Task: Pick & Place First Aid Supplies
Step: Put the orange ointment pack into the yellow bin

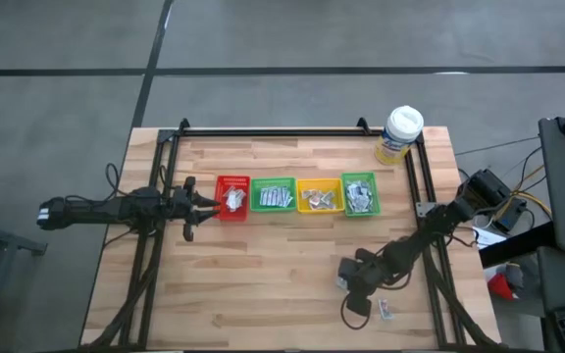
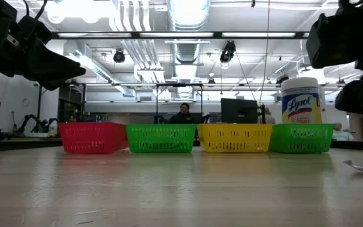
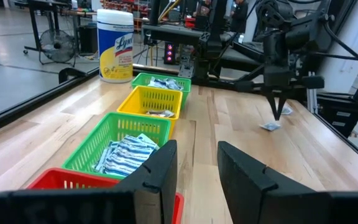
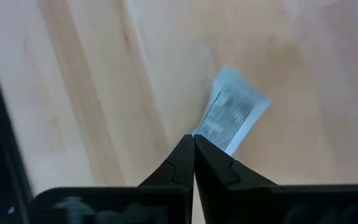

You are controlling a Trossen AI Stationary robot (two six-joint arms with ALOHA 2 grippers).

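The sachet point(image 4: 230, 113) is on the tabletop under my closed right gripper, so I need to open my right gripper, move to the sachet's far corner point(image 4: 263, 100) and pinch it there.
A small white-blue sachet point(image 4: 232, 115) is below the tips of my right gripper point(image 4: 193, 138), which is shut and points steeply down over the near right part of the table point(image 1: 263, 284). From above, the sachet point(image 1: 385, 310) shows beside that gripper point(image 1: 361, 294). My left gripper point(image 3: 197, 168) waits open and level at the left, just short of the red bin point(image 1: 232, 196). More first aid supplies fill the red, green point(image 1: 273, 194), yellow point(image 1: 319, 195) and second green point(image 1: 359, 193) bins, which stand in a row. My right gripper holds nothing; its shut fingers are above the sachet. The fingers come from above, slanting down. The sachet lies flat on the tabletop below the tips.
A yellow wipes tub with a white lid point(image 1: 400, 133) stands at the far right corner. Black frame rails point(image 1: 425, 196) run along the table's sides and far edge. Bare wood lies between the bins and the near edge. A person point(image 2: 183, 113) sits in the room beyond the table.
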